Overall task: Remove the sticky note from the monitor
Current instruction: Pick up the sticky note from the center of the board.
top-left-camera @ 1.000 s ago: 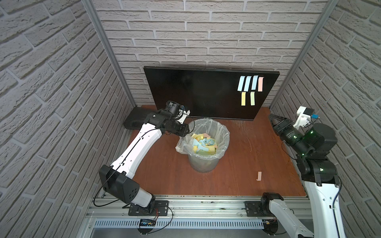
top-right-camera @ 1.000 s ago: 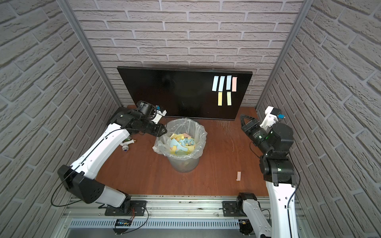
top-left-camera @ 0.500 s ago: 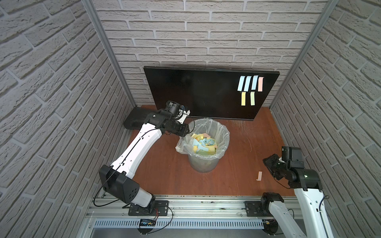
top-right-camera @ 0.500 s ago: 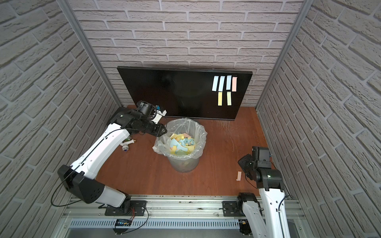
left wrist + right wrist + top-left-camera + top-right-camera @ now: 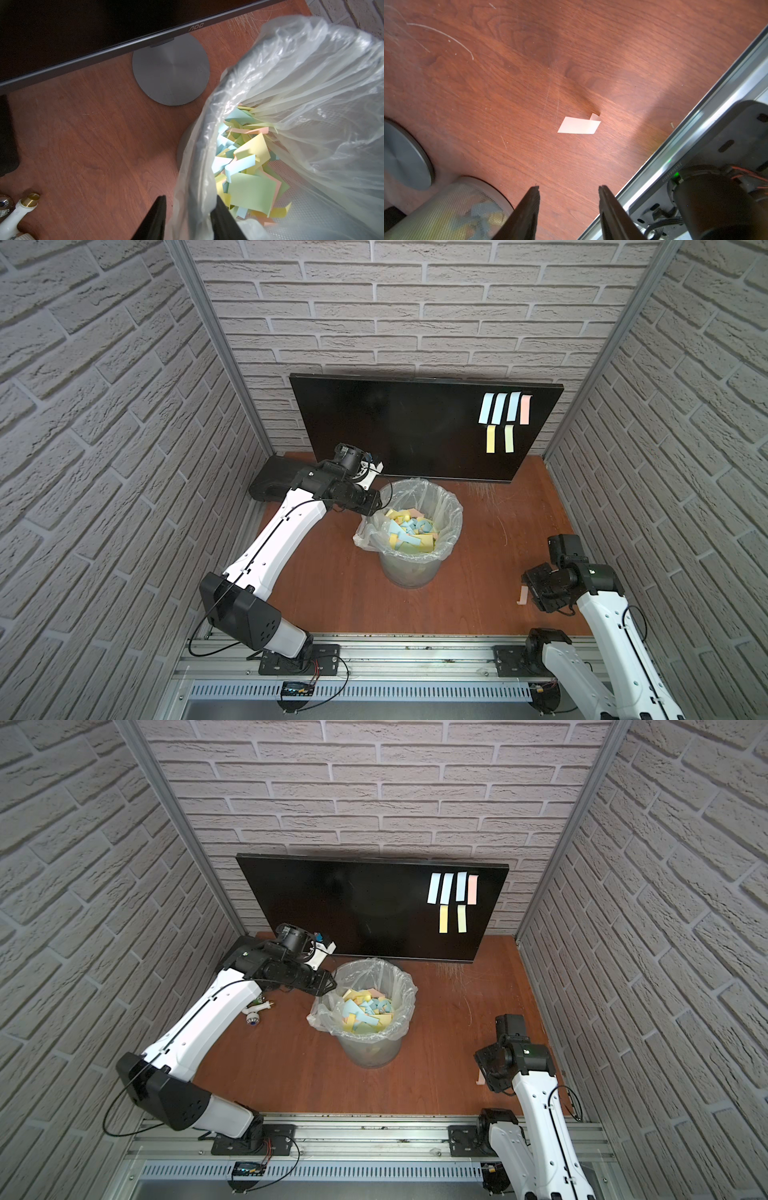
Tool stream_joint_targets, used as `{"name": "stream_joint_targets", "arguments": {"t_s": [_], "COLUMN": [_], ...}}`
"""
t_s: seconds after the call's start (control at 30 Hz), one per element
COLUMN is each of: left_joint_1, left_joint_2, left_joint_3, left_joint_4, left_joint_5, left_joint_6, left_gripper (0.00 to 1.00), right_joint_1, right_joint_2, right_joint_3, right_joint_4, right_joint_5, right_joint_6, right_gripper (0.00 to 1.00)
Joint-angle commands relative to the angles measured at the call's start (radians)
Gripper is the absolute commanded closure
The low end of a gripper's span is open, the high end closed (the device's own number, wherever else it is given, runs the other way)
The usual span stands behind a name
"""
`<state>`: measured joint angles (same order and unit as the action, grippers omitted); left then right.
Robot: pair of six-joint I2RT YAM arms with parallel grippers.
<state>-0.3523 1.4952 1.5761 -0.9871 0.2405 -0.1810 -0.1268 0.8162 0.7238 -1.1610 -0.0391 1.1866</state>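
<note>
My right gripper keeps going down, as the pale sticky note (image 5: 579, 125) lies free in line with its open fingers, until they are around the note's flat end (image 5: 565, 125), and then closes.
The black monitor (image 5: 415, 427) (image 5: 353, 903) stands at the back of the table, with several sticky notes (image 5: 505, 408) (image 5: 453, 888) in blue, pink, yellow and green on its right part. My left gripper (image 5: 374, 504) (image 5: 328, 986) (image 5: 190, 199) is shut on the bin's rim and clear liner (image 5: 311, 83), one finger inside and one outside. At the front right, my right gripper (image 5: 530, 580) (image 5: 482, 1058) (image 5: 569, 187) hangs low over the table, open and empty. A pale sticky note (image 5: 579, 125) (image 5: 523, 595) lies on the wood just beyond its fingertips, one end curled up.
The lined bin (image 5: 409, 572) (image 5: 370, 1052) holds many coloured notes at mid-table. The monitor's round grey base (image 5: 170, 68) sits behind it. A black case (image 5: 274, 481) and a white fitting (image 5: 255, 1011) lie at the back left. A metal rail (image 5: 415, 649) edges the front.
My right arm has swung down from beside the monitor's right edge to the table's front right, and its jaws have opened. The left arm has not moved.
</note>
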Motion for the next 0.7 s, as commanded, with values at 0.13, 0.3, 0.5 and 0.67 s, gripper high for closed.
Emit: {"name": "stream_joint_targets", "arguments": {"t_s": [0.13,0.3,0.5,0.67], "left_joint_1": [-0.001,-0.001,-0.001,-0.001], "left_joint_2": [0.001,0.002,0.004,0.004], "left_joint_3": [-0.001,0.004,0.003,-0.001], "left_joint_4": [0.005,0.002,0.002,0.005], "left_joint_5": [-0.015,-0.012,-0.011,-0.010], "left_joint_6": [0.003,0.003,0.002,0.002], "left_gripper": [0.61,0.61,0.61,0.61], "right_joint_1": [0.004,0.004,0.004,0.004], "right_joint_2": [0.098,0.173,0.222,0.236], "right_joint_3": [-0.029,-0.014,-0.021,-0.037], "right_joint_4": [0.087,0.109,0.130,0.141], "right_joint_5": [0.026,0.051,0.069,0.083], "right_joint_6": [0.097,0.099,0.122,0.142], "right_gripper": [0.49,0.49,0.48,0.48]}}
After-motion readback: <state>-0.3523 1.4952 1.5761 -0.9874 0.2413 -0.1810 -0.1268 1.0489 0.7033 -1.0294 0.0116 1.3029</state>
